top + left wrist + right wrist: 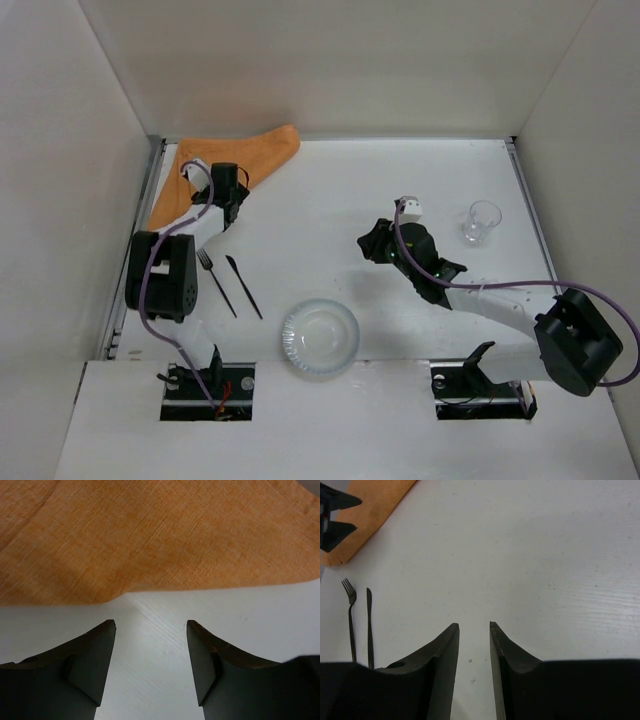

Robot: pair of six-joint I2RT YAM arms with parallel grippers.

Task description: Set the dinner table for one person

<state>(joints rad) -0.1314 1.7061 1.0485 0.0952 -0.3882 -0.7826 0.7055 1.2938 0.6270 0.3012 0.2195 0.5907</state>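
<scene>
I should pinch the placemat's edge [266, 173] with my left gripper and drag the placemat toward the middle of the table, because the orange placemat [203, 150] is in the far corner, away from my right gripper.
The white dinner table [330, 190] holds a crumpled orange placemat [262, 152] at the far left. My left gripper [243, 188] is open and empty, low over the table just short of the placemat's edge [160, 535]; its fingertips [151, 622] frame bare table. A black fork [216, 283] and knife [243, 286] lie side by side at the near left. A clear plate [320, 337] sits at the near middle. A clear glass [482, 222] stands at the right. My right gripper [366, 245] is open with a narrow gap, empty, over bare table [474, 625].
Metal rails run along the left [150, 210] and right [525, 200] table edges, with white walls around. The right wrist view shows the fork [351, 625], knife [369, 625], placemat [375, 505] and left gripper [356, 516] at its left.
</scene>
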